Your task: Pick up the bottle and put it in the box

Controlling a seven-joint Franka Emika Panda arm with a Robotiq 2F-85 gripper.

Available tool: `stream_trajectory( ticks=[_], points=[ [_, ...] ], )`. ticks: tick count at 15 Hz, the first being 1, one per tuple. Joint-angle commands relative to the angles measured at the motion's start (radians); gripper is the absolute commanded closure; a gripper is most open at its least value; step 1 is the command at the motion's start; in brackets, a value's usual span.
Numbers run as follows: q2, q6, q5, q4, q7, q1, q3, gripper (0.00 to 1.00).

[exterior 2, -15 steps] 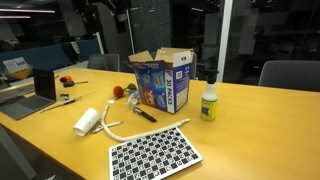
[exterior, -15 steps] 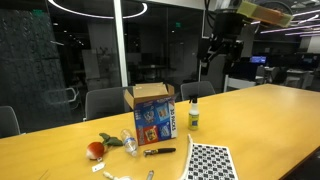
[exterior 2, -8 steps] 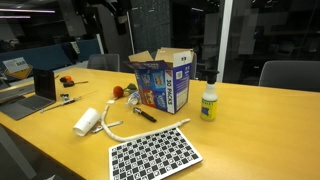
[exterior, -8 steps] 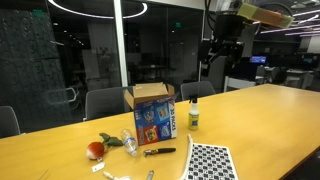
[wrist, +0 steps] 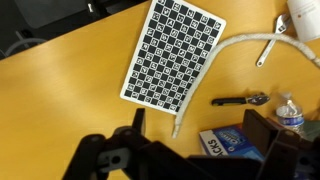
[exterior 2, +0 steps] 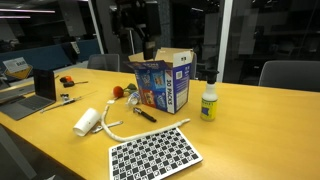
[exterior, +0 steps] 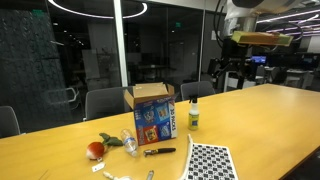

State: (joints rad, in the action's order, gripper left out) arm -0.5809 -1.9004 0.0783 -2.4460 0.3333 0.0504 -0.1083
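Note:
The yellow-green bottle (exterior 2: 209,102) is standing upright and away from the blue box, so my open gripper keeps going toward its top (exterior 2: 211,77) until the fingers are on both sides of it.
The blue printed box (exterior: 152,113) stands open on the wooden table, also in the other exterior view (exterior 2: 162,82). The small yellow-green bottle with a black spray top (exterior: 193,116) stands upright just beside it (exterior 2: 209,103). My gripper (exterior: 224,74) hangs high above the table, well above the box and bottle (exterior 2: 136,48). In the wrist view the gripper (wrist: 200,126) is open and empty, with the box below by its right finger. The bottle is out of the wrist view.
A checkerboard sheet (exterior 2: 155,155) (wrist: 175,50), a white cable (wrist: 228,58), a black tool (wrist: 240,100), a white cylinder (exterior 2: 87,122) and a clear plastic bottle (wrist: 290,115) lie near the box. A red fruit (exterior: 95,150) and a laptop (exterior 2: 28,96) sit further off. Chairs line the table's far edge.
The arm has swung sideways and somewhat lower, coming nearer to above the box. The bottle and box have not moved.

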Motion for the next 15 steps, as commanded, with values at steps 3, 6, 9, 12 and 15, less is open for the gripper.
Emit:
stream_trajectory(
  ticks=[3, 6, 9, 12, 15],
  points=[
    [0.301, -0.082, -0.052, 0.200, 0.257, 0.095, -0.013, 0.00],
    [0.478, -0.068, -0.070, 0.357, 0.409, 0.082, -0.006, 0.00],
    [0.624, -0.050, -0.099, 0.520, 0.519, 0.049, 0.022, 0.00],
    [0.755, -0.047, -0.123, 0.677, 0.599, 0.059, 0.023, 0.00],
    [0.862, -0.039, -0.108, 0.809, 0.633, 0.005, 0.102, 0.00]
  ],
)
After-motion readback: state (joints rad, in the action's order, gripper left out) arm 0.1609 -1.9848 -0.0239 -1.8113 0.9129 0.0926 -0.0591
